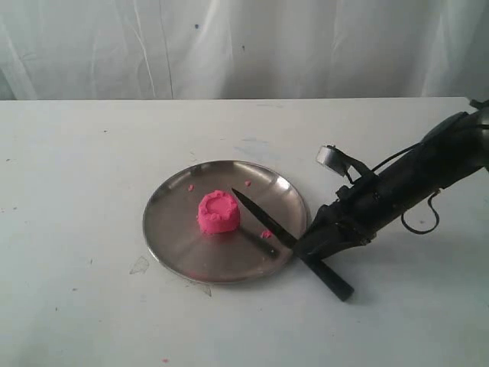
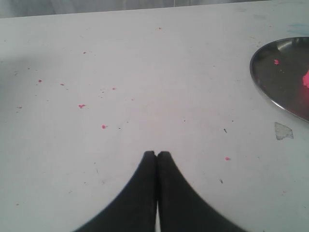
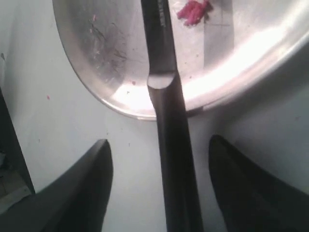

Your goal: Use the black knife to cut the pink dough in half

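My gripper will make the black knife [image 1: 328,280] roll onto its edge when it squeezes the knife's handle, because the knife's blade [image 1: 262,215] lies flat with its broad side up.
The pink dough [image 1: 218,212], a stubby round lump with a dented top, sits whole near the middle of the round metal plate [image 1: 172,252]. The black knife [image 1: 263,223] lies slanted, its pointed blade on the plate just right of the dough and its handle [image 3: 175,164] running off the rim onto the table. My right gripper [image 3: 159,141] is open and low over the handle, one finger on each side with a gap to both. My left gripper [image 2: 157,153] is shut and empty over bare table, with the plate's rim [image 2: 263,89] off to one side.
Tiny pink crumbs lie on the plate [image 3: 193,10] and scattered on the white table [image 2: 81,106]. A clear scrap [image 1: 140,265] lies by the plate's left rim. A white curtain hangs behind the table's far edge.
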Action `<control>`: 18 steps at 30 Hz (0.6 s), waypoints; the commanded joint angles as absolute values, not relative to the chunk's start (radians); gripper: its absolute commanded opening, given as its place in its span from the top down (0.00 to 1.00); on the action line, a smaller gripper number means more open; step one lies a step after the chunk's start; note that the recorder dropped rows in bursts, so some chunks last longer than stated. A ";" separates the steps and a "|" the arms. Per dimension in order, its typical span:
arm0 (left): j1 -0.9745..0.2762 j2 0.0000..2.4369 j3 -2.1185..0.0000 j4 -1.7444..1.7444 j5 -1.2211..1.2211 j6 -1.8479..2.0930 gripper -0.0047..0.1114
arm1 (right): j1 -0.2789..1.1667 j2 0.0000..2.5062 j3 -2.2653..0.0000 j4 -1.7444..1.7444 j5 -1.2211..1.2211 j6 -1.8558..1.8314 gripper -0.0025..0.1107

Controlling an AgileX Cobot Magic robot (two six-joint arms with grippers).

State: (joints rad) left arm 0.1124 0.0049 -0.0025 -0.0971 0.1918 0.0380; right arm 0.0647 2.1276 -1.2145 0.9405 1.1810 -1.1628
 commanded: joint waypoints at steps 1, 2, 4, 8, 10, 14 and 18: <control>0.105 0.000 0.000 -0.100 0.187 0.034 0.96 | 0.067 2.147 -1.208 0.947 1.178 -1.196 0.49; 0.105 0.000 0.000 -0.100 0.187 0.034 0.96 | 0.072 2.156 -1.208 0.947 1.181 -1.206 0.49; 0.105 0.000 0.000 -0.100 0.187 0.034 0.96 | 0.089 2.172 -1.208 0.945 1.181 -1.211 0.49; 0.105 0.000 0.000 -0.100 0.187 0.034 0.96 | 0.127 2.186 -1.208 0.931 1.166 -1.237 0.56; 0.105 0.000 0.000 -0.100 0.187 0.034 0.96 | 0.143 2.188 -1.208 0.893 1.133 -1.234 0.63; 0.105 0.000 0.000 -0.100 0.187 0.034 0.96 | 0.150 2.188 -1.208 0.804 1.058 -1.153 0.85; 0.105 0.000 0.000 -0.100 0.187 0.034 0.96 | 0.150 2.188 -1.208 0.742 1.041 -1.095 0.98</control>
